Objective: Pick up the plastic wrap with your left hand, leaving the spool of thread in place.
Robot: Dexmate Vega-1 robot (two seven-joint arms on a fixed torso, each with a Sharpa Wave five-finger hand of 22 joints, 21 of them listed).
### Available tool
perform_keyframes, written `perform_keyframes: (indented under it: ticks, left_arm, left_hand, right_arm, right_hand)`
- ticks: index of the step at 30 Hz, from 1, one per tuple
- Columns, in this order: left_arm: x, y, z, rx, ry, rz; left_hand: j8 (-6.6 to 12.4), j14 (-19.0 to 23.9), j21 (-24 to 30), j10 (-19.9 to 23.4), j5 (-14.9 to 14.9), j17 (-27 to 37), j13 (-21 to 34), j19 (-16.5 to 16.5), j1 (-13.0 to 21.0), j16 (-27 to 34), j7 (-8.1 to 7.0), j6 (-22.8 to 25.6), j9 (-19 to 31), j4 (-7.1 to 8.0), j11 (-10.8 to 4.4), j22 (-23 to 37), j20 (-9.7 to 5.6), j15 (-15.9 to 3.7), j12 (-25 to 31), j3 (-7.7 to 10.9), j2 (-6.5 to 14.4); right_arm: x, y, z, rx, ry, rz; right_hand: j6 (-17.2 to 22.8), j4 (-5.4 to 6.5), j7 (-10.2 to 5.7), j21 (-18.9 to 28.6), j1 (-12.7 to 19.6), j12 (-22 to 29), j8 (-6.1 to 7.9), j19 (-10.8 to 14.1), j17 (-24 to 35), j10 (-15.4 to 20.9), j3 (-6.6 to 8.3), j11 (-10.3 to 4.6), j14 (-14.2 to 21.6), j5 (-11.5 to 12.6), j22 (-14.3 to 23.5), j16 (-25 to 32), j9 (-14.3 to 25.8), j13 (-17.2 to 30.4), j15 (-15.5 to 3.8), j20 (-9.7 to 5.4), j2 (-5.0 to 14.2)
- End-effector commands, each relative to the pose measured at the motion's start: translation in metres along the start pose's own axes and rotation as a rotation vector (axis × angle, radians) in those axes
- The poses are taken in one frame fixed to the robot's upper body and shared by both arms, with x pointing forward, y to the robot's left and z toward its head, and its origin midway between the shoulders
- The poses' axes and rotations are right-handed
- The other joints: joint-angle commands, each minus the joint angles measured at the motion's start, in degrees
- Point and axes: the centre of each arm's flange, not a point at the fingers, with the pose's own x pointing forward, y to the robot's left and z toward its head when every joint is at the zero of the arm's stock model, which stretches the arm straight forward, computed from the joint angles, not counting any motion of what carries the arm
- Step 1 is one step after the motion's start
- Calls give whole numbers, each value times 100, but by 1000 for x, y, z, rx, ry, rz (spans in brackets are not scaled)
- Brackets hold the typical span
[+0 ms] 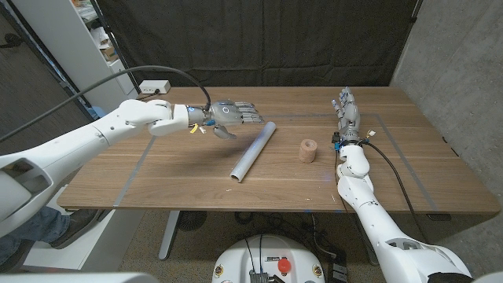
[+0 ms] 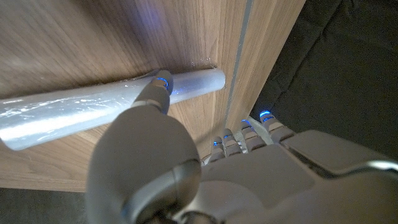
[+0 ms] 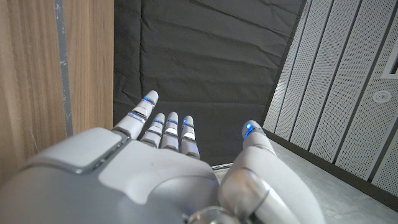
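My thumb is still to the left of the plastic wrap (image 1: 254, 152), which lies crosswise to it, so the plastic wrap will turn toward the thumb's line when I grip and lift it.
The plastic wrap (image 1: 253, 151) is a long pale roll lying at a slant in the middle of the wooden table (image 1: 173, 177). My left hand (image 1: 230, 115) hovers just left of the roll's far end, fingers spread and holding nothing. In the left wrist view its thumb overlaps the plastic wrap (image 2: 74, 112), but the thumb is still to the left of the roll and not touching it. The spool of thread (image 1: 307, 150) is a small tan cylinder standing right of the roll. My right hand (image 1: 347, 112) stays at the table's right side with fingers extended, well away from the spool, and its fingers (image 3: 168, 127) hold nothing.
A white power strip (image 1: 154, 86) with a black cable lies at the table's far left corner. A dark curtain hangs behind the table. A white shelf unit stands at the far left.
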Motion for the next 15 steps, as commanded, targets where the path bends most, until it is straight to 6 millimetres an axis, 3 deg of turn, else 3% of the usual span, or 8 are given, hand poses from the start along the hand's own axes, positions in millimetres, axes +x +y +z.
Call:
perform_keyframes:
  ticks: [1, 6, 15]
  left_arm:
    - [7, 1, 0, 18, -40, -28]
    - [13, 5, 1, 27, -56, -20]
    - [22, 10, 5, 32, -116, -19]
  left_hand:
    - [60, 74, 29, 160, 40, 17, 1, 65, 91, 58, -73, 58, 15, 4, -60, 17, 18, -144, 87, -47, -13]
    - [92, 187, 50, 304, 63, 18, 16, 152, 117, 88, -89, 144, 19, 13, -79, 15, -125, -151, 145, -103, -16]
    - [105, 226, 70, 314, 88, 19, 31, 252, 149, 84, -96, 197, 21, 19, -64, 11, -234, -149, 147, -161, -15]
  right_arm:
    - [0, -2, 1, 14, -10, -13]
    - [0, -2, 0, 24, -14, -18]
    - [0, -1, 1, 40, -27, -24]
  right_hand:
    - [46, -5, -6, -28, 30, -14, 1, 15, 13, 24, -22, 1, 51, 17, 19, 35, 1, -7, -5, 30, 7]
    - [58, -8, -7, -29, 32, -8, 6, 13, 8, 44, -22, 0, 60, 20, 19, 38, 1, -12, -30, 31, 9]
    - [79, -14, -19, -30, 35, -9, 12, 9, -3, 51, -25, 3, 64, 26, 19, 38, 1, -22, -30, 30, 7]
